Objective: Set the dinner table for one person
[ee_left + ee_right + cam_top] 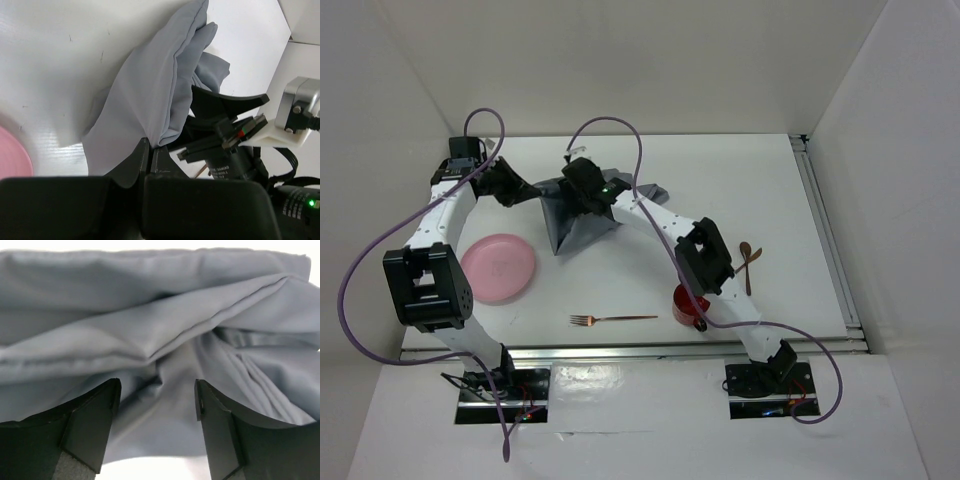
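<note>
Next, I pinch the mat's loose fold (pixel 156 377) with my right gripper and pull the mat tight before laying it flat, because the mat is bunched up beside its edge (pixel 547 187) that my left gripper holds.
On the white dinner table (pixel 740 180) a grey cloth mat (pixel 582 228) lies bunched up at the back middle. My left gripper (pixel 532 192) is shut on the mat's left edge; in the left wrist view the jaws (pixel 150 146) pinch a fold of the grey cloth (pixel 150 90). My right gripper (pixel 578 185) hovers over the top of the mat. Its fingers (pixel 157 395) stand open in the right wrist view, with crumpled cloth (pixel 160 325) just beyond them and nothing held. The right gripper's body (pixel 225 132) also shows in the left wrist view.
A pink plate (pixel 498 267) lies at the left, and its rim (pixel 12 157) shows in the left wrist view. A fork (pixel 612 319) lies near the front edge. A red cup (pixel 686 303) sits under the right arm, with wooden utensils (pixel 748 262) to its right.
</note>
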Robot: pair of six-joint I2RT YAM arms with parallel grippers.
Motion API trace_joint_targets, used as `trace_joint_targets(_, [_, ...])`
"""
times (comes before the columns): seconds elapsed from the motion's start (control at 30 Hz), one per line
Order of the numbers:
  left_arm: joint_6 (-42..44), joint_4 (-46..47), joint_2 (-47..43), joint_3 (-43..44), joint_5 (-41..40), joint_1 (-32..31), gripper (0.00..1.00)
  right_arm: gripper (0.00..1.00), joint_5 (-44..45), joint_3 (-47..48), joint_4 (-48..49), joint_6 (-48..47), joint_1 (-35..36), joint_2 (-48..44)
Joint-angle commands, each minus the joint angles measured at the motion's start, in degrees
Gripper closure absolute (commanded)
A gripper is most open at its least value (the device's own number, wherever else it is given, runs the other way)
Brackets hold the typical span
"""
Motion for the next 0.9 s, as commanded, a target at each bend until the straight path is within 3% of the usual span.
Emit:
trace_joint_targets(0.0, [1.69,0.38,-0.16,1.71,2.05,0.39,1.0,0.32,2.78,4.7,0.51,-1.02,-0.4,2.87])
trace_joint_targets(0.17, [2.31,-0.24,-0.16,2.58,3.27,1.45,1.0,0.55,1.12,10.68,0.51,-1.54,-2.15,5.6])
trace_joint_targets(0.2, [2.92,-0.85,-0.16,3.11,3.28,2.06,1.0,0.76,1.11,11.21,0.51,-1.54,-2.16,5.6])
trace_joint_targets(0.27, [3.45,-1.47,0.89,4.78,3.81,2.06,1.0,1.0,2.07,10.25,1.04,-0.93,-3.55,3.76])
trace_joint_targets(0.43, [1.88,-1.47,4.66,9.7,6.43,2.06,1.0,1.0,0.77,1.74,4.54,5.29,-10.23,-9.14])
trace_joint_targets(0.57, [-0.93,-2.79,8.1,18.92,7.85,2.06,1.0,1.0,-5.63,-4.77,9.03,7.86,-16.91,-20.13])
trace_joint_targets(0.67, [-4.79,-2.26,10.64,31.18,9.25,2.06,1.0,1.0,-8.29,-12.77,18.25,7.86,-20.6,-28.75])
trace_joint_targets(0.77, [-7.87,-5.24,13.72,42.01,11.98,2.59,1.0,1.0,-7.69,-6.92,16.43,7.86,-21.66,-30.26])
trace_joint_targets(0.87, [-9.89,-1.93,9.98,39.7,13.64,2.59,1.0,1.0,-5.05,-10.91,17.37,7.33,-20.62,-36.91])
